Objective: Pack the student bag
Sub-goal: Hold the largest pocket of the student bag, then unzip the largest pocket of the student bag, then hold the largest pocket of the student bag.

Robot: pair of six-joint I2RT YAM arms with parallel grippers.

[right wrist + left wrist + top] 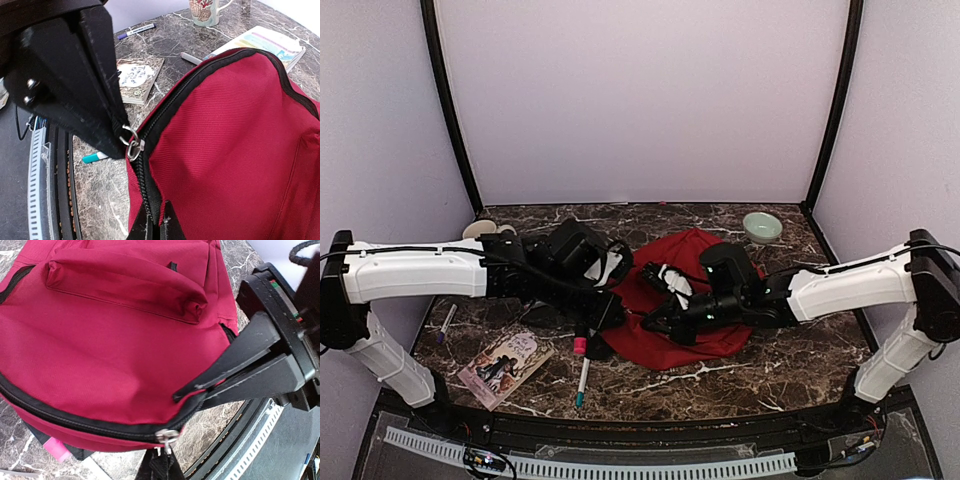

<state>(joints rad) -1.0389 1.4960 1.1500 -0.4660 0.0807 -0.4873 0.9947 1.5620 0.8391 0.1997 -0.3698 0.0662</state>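
The slider [166, 435] is next to my right gripper and the zipper curves away behind it, so next my left gripper moves the pull tab outward along that curve [55, 419].
The red student bag [685, 290] lies flat mid-table, with a black zipper along its near edge. My left gripper [608, 308] is at the bag's left edge. In the left wrist view it [162, 462] is shut on the black pull tab hanging from the metal zipper slider [166, 435]. My right gripper [665, 320] is shut on the bag's zipper edge just beside it, as the right wrist view [160, 222] shows. The slider [133, 147] sits between the two grippers. The bag's inside is hidden.
A small book [505, 362], a pink-capped marker [580, 347] and a teal pen [580, 388] lie left of the bag near the front. A purple pen [445, 322] lies far left. A mug [205, 10] and notebook [262, 40] sit behind. A green bowl [761, 226] stands back right.
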